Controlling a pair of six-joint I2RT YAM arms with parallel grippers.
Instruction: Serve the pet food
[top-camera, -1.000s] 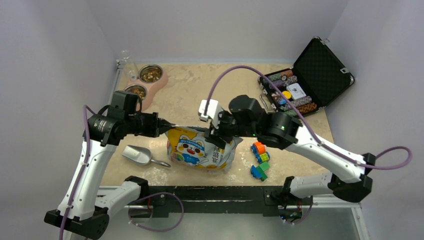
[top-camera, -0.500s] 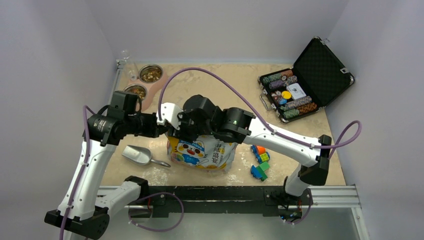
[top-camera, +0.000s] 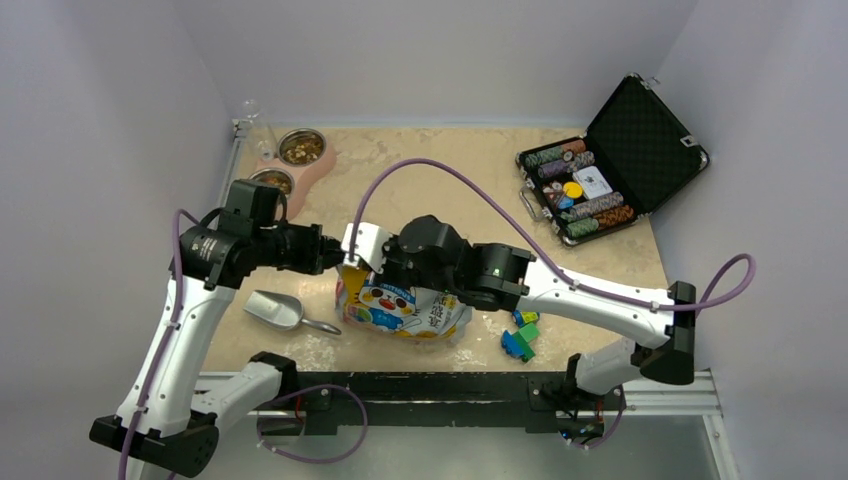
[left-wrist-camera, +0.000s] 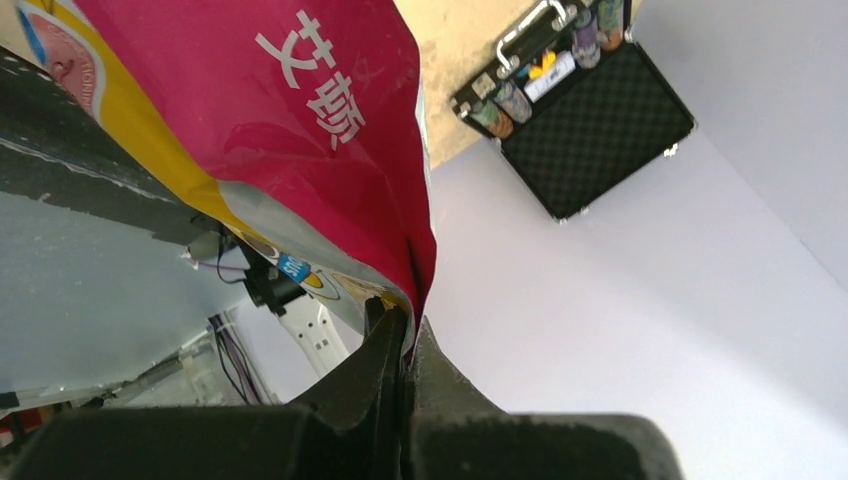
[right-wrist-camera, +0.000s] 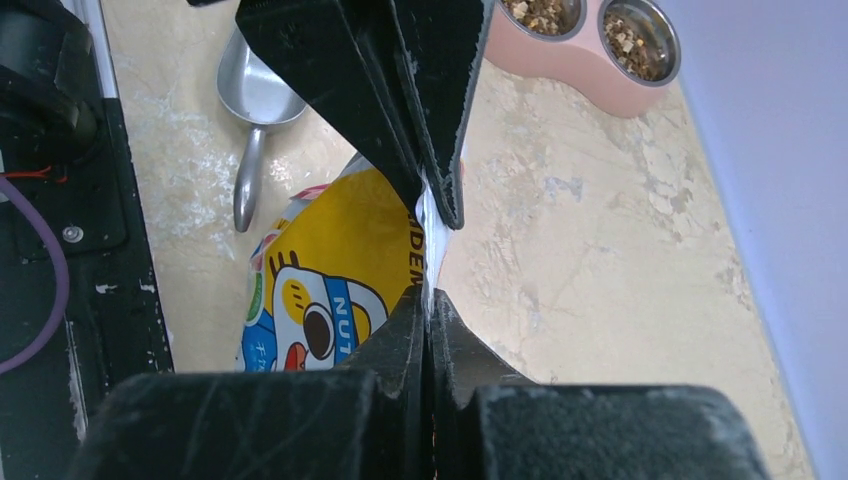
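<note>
My right gripper is sliding along the bag's pinched top edge (right-wrist-camera: 432, 240) while my left gripper anchors the bag's corner, and it should keep sliding and let go past the bag's far corner.
The crinkly white, yellow and red cat-print bag (top-camera: 400, 308) stands on the table in front of the arms. My left gripper (top-camera: 337, 256) is shut on the bag's upper left corner; in the left wrist view the red and yellow film (left-wrist-camera: 300, 120) is pinched between its jaws (left-wrist-camera: 408, 318). My right gripper (right-wrist-camera: 430, 295) is shut on the same top edge of the bag (right-wrist-camera: 330, 270), directly facing the left gripper's fingers (right-wrist-camera: 400, 100). Brown pet food (top-camera: 300, 148) lies in the pink double bowl (top-camera: 322, 165) at the back left.
A metal scoop (top-camera: 275, 310) lies on the table left of the bag. Coloured toy blocks (top-camera: 520, 335) sit to the bag's right. An open black case of poker chips (top-camera: 590, 185) stands at the back right. White walls close in on both sides.
My right arm has swung left from the bag's right side to its upper left corner, and its jaws have shut on the bag's edge. The left arm kept its hold.
</note>
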